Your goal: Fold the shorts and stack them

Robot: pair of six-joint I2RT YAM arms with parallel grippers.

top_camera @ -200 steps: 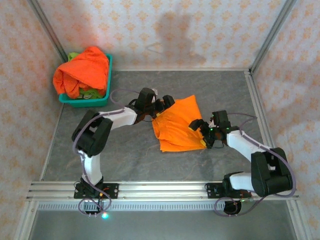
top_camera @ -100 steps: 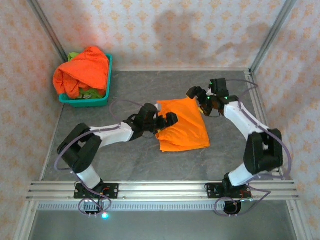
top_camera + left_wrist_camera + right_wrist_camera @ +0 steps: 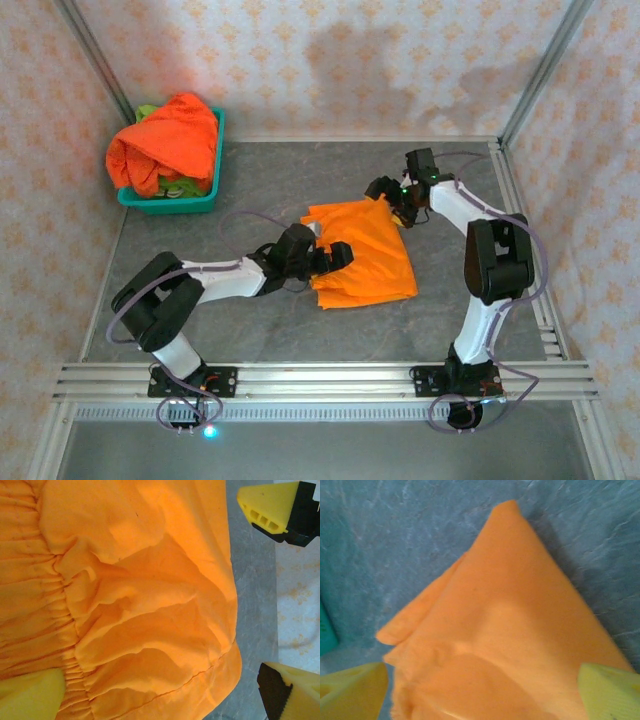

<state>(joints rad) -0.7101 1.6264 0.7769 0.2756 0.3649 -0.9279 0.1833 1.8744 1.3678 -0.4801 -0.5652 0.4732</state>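
The folded orange shorts (image 3: pixel 368 262) will slide along in one piece and stay folded when I pull the shorts' right edge, because the stacked layers (image 3: pixel 422 607) lie flat together.
One pair of orange shorts (image 3: pixel 362 252) lies folded flat in the middle of the grey table. My left gripper (image 3: pixel 336 254) is open at its left edge, low over the gathered waist (image 3: pixel 45 610), with fabric (image 3: pixel 150 605) between its yellow fingertips (image 3: pixel 30 695). My right gripper (image 3: pixel 392 203) is open at the far right corner of the shorts. That pointed corner (image 3: pixel 510 595) lies between its wide-set fingertips (image 3: pixel 612 690). More shorts sit heaped in the teal basket (image 3: pixel 205 195) at the far left: an orange pair (image 3: pixel 170 140) on top, with lime green (image 3: pixel 148 112) showing behind.
The basket stands against the far left wall. Bare grey table (image 3: pixel 250 320) stretches in front of the shorts and to both sides. Patterned walls with metal posts close in the table, and a rail (image 3: pixel 320 380) runs along the near edge.
The right arm swung from the near right side of the shorts to their far right corner. The left gripper slid nearer along the left edge. The shorts now lie squarer.
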